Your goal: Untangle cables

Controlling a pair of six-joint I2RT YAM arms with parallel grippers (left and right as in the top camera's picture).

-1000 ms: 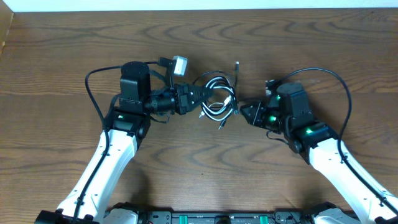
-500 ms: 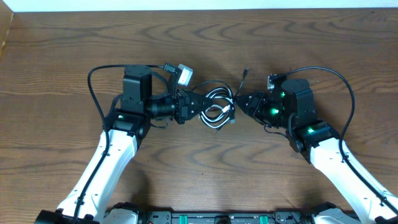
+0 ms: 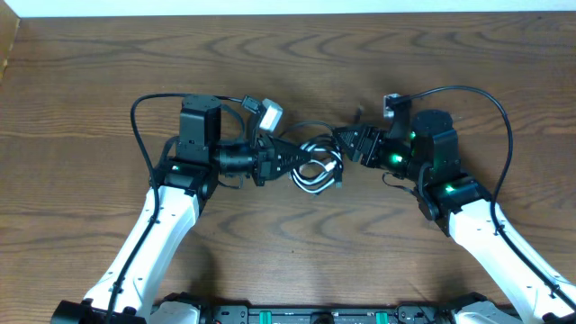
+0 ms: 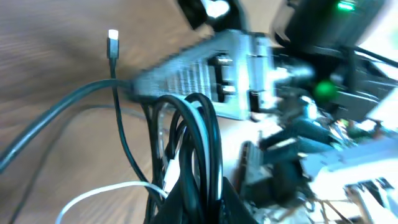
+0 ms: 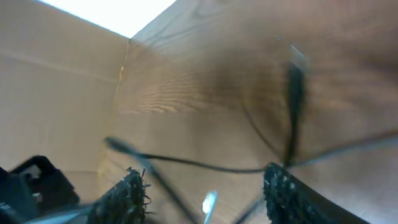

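Observation:
My left gripper should pull the bundle away (image 3: pixel 315 173), because a slack black piece of cable arches from the bundle to my right gripper. My right gripper is open and has no grip on the strand of cable now.
A tangle of thin black and white cables (image 3: pixel 315 160) hangs between my two grippers at the table's middle. My left gripper (image 3: pixel 292 159) is shut on the bundle; in the left wrist view several black strands and a white one (image 4: pixel 199 155) run up out of its jaws (image 4: pixel 199 202), and a loose plug end (image 4: pixel 112 45) sticks up at the left. My right gripper (image 3: pixel 345 142) is open right at the bundle's right side. In the right wrist view thin black strands (image 5: pixel 205 167) cross between its spread fingers (image 5: pixel 202 193), with a plug end (image 5: pixel 295 81) beyond.
A small white block (image 3: pixel 268 113) is fixed to my left gripper. Each arm's thick black cord loops over the wooden table (image 3: pixel 288 54). A pale wall stands at the left in the right wrist view.
My right gripper has swung up and left, reaching the bundle's right side. My left gripper has moved a little toward the front with the bundle, which has sunk a little.

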